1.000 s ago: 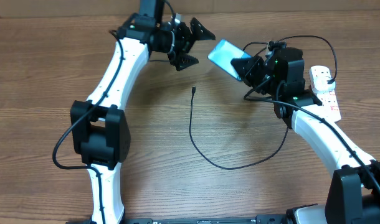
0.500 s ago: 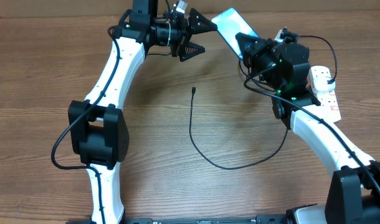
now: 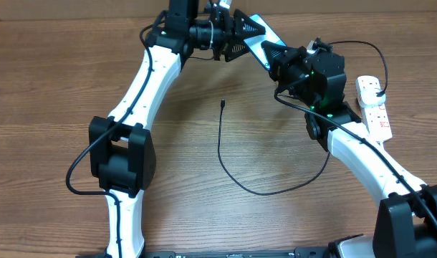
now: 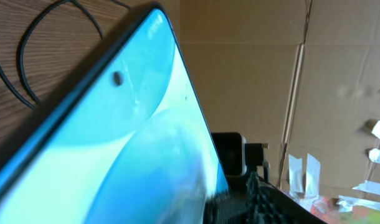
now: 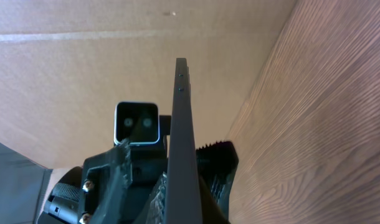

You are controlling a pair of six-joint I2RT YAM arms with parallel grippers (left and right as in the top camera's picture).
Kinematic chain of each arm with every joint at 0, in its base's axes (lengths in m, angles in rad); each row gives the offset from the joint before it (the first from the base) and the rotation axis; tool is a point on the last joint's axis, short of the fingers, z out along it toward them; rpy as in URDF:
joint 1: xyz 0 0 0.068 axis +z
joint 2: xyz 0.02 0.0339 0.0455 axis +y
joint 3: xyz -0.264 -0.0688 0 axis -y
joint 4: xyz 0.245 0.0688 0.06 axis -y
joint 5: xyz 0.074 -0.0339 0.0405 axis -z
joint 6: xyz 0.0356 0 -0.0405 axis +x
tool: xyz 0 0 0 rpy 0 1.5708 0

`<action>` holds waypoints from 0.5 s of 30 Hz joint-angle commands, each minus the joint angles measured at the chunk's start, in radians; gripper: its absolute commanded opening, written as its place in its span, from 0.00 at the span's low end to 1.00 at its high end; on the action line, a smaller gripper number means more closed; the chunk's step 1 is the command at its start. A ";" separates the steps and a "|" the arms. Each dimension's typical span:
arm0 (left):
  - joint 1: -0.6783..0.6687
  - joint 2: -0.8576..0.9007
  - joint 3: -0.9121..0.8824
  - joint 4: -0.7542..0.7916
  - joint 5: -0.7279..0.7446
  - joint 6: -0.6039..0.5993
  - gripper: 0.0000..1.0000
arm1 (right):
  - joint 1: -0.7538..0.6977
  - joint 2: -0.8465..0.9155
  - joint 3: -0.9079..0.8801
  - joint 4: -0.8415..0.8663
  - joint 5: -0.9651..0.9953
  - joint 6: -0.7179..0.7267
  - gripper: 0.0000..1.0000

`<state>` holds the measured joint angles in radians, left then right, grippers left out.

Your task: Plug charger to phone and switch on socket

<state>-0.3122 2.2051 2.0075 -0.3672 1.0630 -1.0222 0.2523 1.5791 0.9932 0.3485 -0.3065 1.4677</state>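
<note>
My left gripper should hold the phone's upper end, because my right gripper is covering the phone's lower end (image 3: 266,63). That will free my right gripper to take the charger's connector (image 3: 223,104).
The phone (image 3: 266,37) is held up off the table at the back, tilted, with my right gripper (image 3: 277,59) shut on its lower end. Its bright blue screen (image 4: 115,137) fills the left wrist view, and it shows edge-on (image 5: 182,124) in the right wrist view. My left gripper (image 3: 248,34) straddles the phone's upper end, one finger on each face, jaws still apart. One ridged finger (image 5: 218,163) stands close beside the phone's edge. The charger (image 3: 220,147) lies looped on the table, its connector tip (image 3: 223,104) free. The socket (image 3: 374,107) lies at the right.
A cardboard wall (image 5: 84,68) stands just behind the raised phone and both grippers. The socket's plug and black leads (image 3: 369,50) run past the right arm. Bare wooden table (image 3: 54,86) spreads to the left and front.
My right gripper has carried the phone up and to the left, toward the back. The left gripper swung right to meet it, and its jaws have narrowed around the phone's top.
</note>
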 commanded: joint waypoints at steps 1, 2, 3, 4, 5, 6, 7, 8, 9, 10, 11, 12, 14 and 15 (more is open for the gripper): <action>-0.010 -0.006 0.010 0.005 -0.054 -0.020 0.57 | 0.014 -0.034 0.026 0.012 0.018 0.029 0.04; -0.010 -0.006 0.010 0.005 -0.060 -0.025 0.55 | 0.015 -0.034 0.026 0.008 0.018 0.029 0.04; -0.009 -0.006 0.010 0.005 -0.069 -0.029 0.52 | 0.016 -0.034 0.026 0.001 0.018 0.029 0.04; -0.009 -0.006 0.010 0.005 -0.077 -0.034 0.50 | 0.016 -0.034 0.026 -0.006 0.018 0.029 0.04; -0.009 -0.006 0.009 0.006 -0.083 -0.034 0.48 | 0.016 -0.034 0.026 -0.013 0.018 0.029 0.04; -0.008 -0.006 0.010 0.006 -0.090 -0.038 0.45 | 0.016 -0.034 0.026 -0.021 0.019 0.029 0.04; -0.008 -0.006 0.010 0.006 -0.095 -0.041 0.43 | 0.016 -0.034 0.026 -0.026 0.019 0.029 0.04; -0.008 -0.006 0.010 0.006 -0.098 -0.044 0.40 | 0.016 -0.034 0.026 -0.032 0.019 0.029 0.04; -0.008 -0.006 0.010 0.006 -0.101 -0.055 0.39 | 0.016 -0.034 0.026 -0.040 0.019 0.029 0.04; -0.008 -0.006 0.010 0.006 -0.102 -0.057 0.36 | 0.016 -0.034 0.026 -0.046 0.019 0.029 0.04; -0.008 -0.006 0.010 0.006 -0.105 -0.060 0.34 | 0.016 -0.034 0.026 -0.051 0.019 0.029 0.04; -0.008 -0.006 0.010 0.006 -0.106 -0.060 0.32 | 0.016 -0.034 0.026 -0.056 0.019 0.029 0.04; -0.008 -0.006 0.010 0.006 -0.106 -0.063 0.28 | 0.016 -0.034 0.026 -0.060 0.018 0.029 0.04; -0.008 -0.006 0.010 0.006 -0.106 -0.068 0.26 | 0.016 -0.034 0.026 -0.060 0.018 0.029 0.04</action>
<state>-0.3214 2.2055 2.0052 -0.3737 0.9848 -1.1023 0.2626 1.5684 0.9974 0.3061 -0.2878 1.5246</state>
